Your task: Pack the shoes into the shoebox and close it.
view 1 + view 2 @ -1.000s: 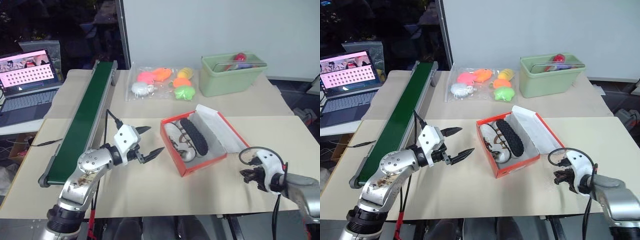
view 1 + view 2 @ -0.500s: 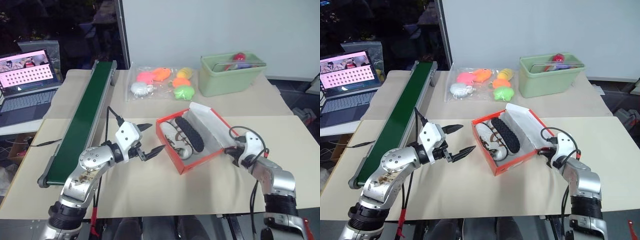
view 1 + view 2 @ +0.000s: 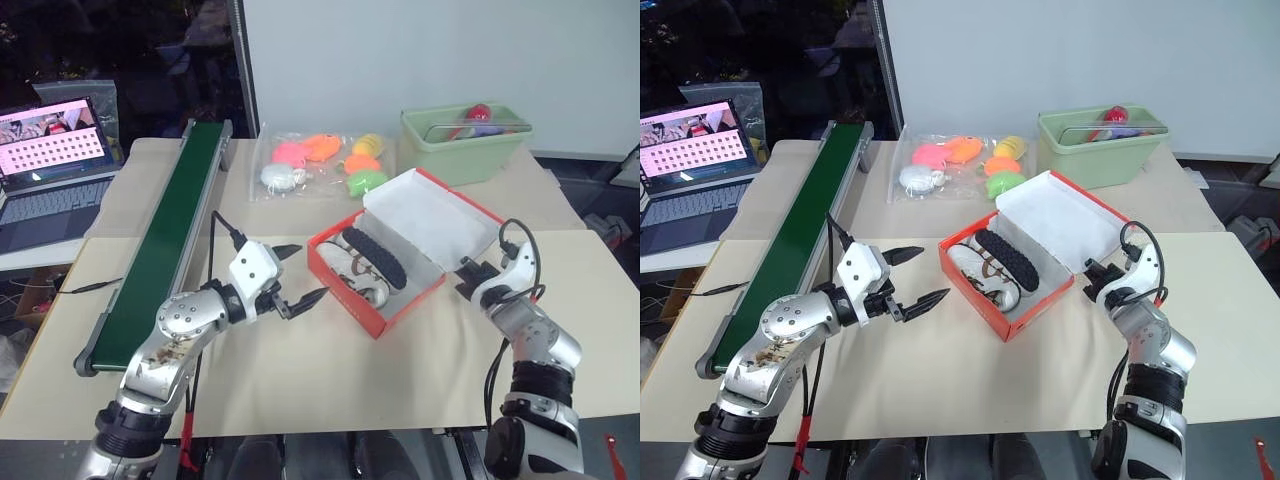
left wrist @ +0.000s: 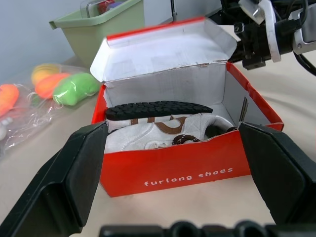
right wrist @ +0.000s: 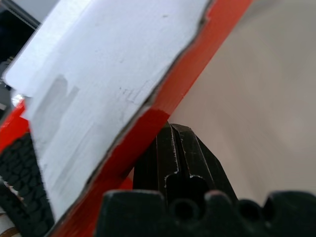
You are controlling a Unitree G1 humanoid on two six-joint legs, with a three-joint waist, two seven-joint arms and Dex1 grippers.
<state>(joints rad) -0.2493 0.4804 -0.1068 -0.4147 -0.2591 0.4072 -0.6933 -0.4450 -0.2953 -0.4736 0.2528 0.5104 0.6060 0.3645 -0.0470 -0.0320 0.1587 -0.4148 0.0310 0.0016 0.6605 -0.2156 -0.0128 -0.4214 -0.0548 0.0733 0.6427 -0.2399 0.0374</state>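
The lid is leaning open and has my closed right gripper behind its red edge. Next, my right gripper swings back inward and folds the lid over the shoes (image 3: 364, 266).
The red-orange shoebox (image 3: 347, 296) stands in the middle of the table, and the shoes (image 3: 368, 263) lie inside it, one with its dark sole turned up. The white-lined lid (image 3: 432, 216) is tilted up at the box's far right side. My right gripper (image 3: 468, 273) is shut and sits against the lid's outer face, low at its right end; in the right wrist view its closed fingers (image 5: 178, 148) touch the lid's red edge (image 5: 163, 111). Just left of the box, my left gripper (image 3: 312, 270) stands open and holds nothing, facing the box's printed front wall (image 4: 187, 170).
A long green conveyor belt (image 3: 170, 230) runs along the table's left side. A clear bag of bright plastic toys (image 3: 320, 165) and a pale green bin (image 3: 465, 145) sit at the back. A laptop (image 3: 55, 150) is off the far left.
My right gripper moved from the table's front right forward and up to the lid. The lid rose from lying flat to tilted up, and the box slid slightly left. The left arm stayed still.
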